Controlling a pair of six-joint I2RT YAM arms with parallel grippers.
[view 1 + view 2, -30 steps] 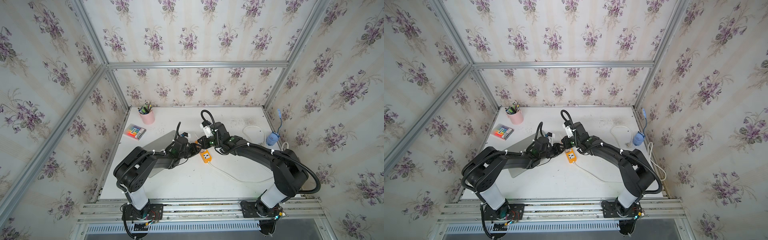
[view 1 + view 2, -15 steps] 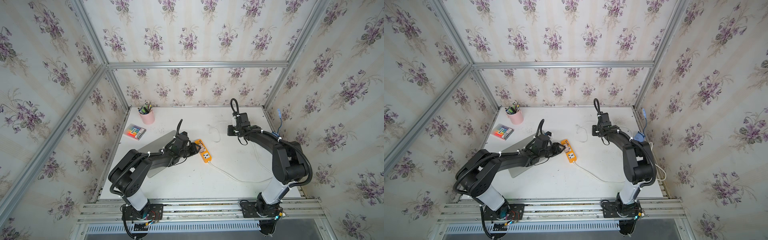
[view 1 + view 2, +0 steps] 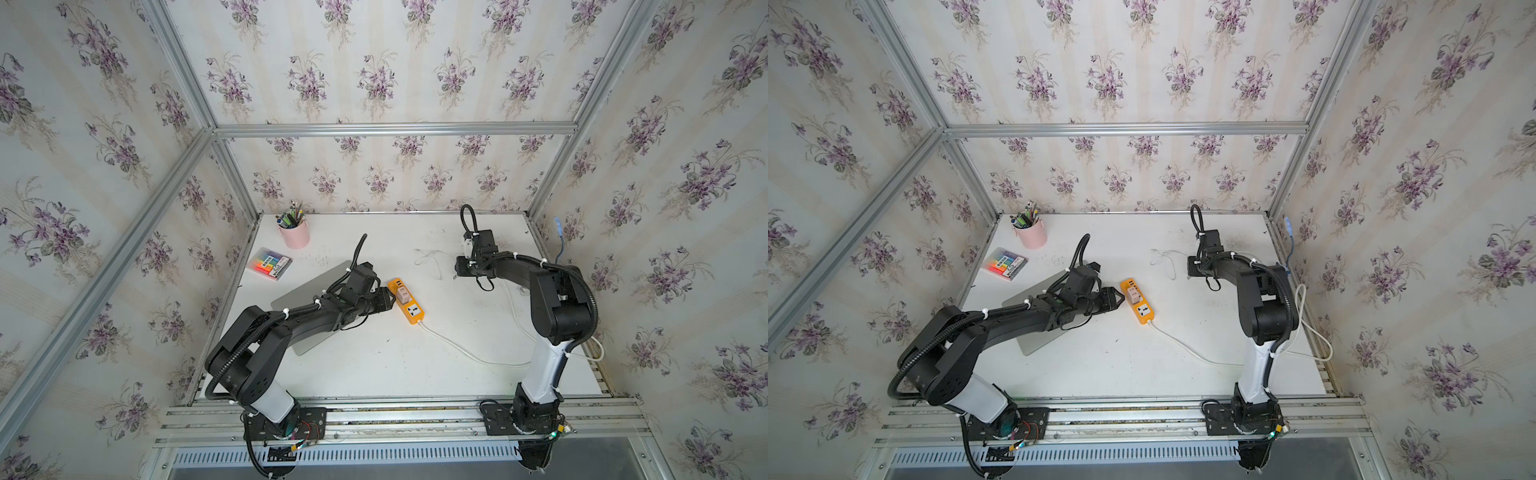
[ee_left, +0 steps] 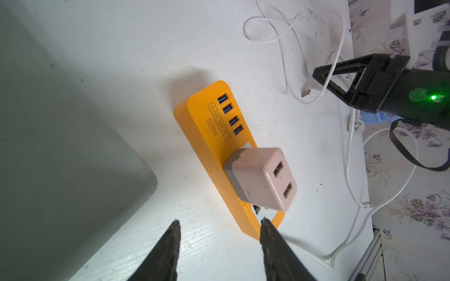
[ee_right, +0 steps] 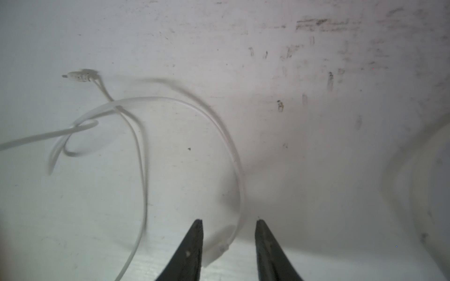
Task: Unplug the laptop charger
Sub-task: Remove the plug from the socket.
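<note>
The laptop charger [image 3: 1134, 295] sits plugged into the unheld power strip, so next my left gripper steadies the power strip's USB end [image 3: 1128, 283] while my right gripper pulls the charger.
The laptop charger [image 4: 263, 178], a pinkish-beige cube with both USB ports empty, sits plugged into the orange power strip [image 4: 209, 126]; both top views show the charger [image 3: 402, 295] [image 3: 1133, 295] there. My left gripper [image 4: 220, 221] [image 3: 390, 300] is open just left of the strip, one fingertip at its edge, holding nothing. A thin white cable [image 5: 194, 102] [image 3: 430, 259] lies loose on the table at the back right. My right gripper [image 5: 229, 220] [image 3: 459, 268] is open low over it. The cable's plug end [image 5: 216, 253] lies between the jaws, ungripped.
The closed silver-grey laptop [image 3: 309, 282] lies under my left arm. A pink pen cup [image 3: 294, 235] and a highlighter pack [image 3: 270, 264] stand at the back left. The strip's thick white cord [image 3: 457, 345] runs right, off the table's edge.
My right gripper left the strip, carried the thin cable to the back right and opened, letting it go. The left gripper opened wider and drew slightly back from the strip.
</note>
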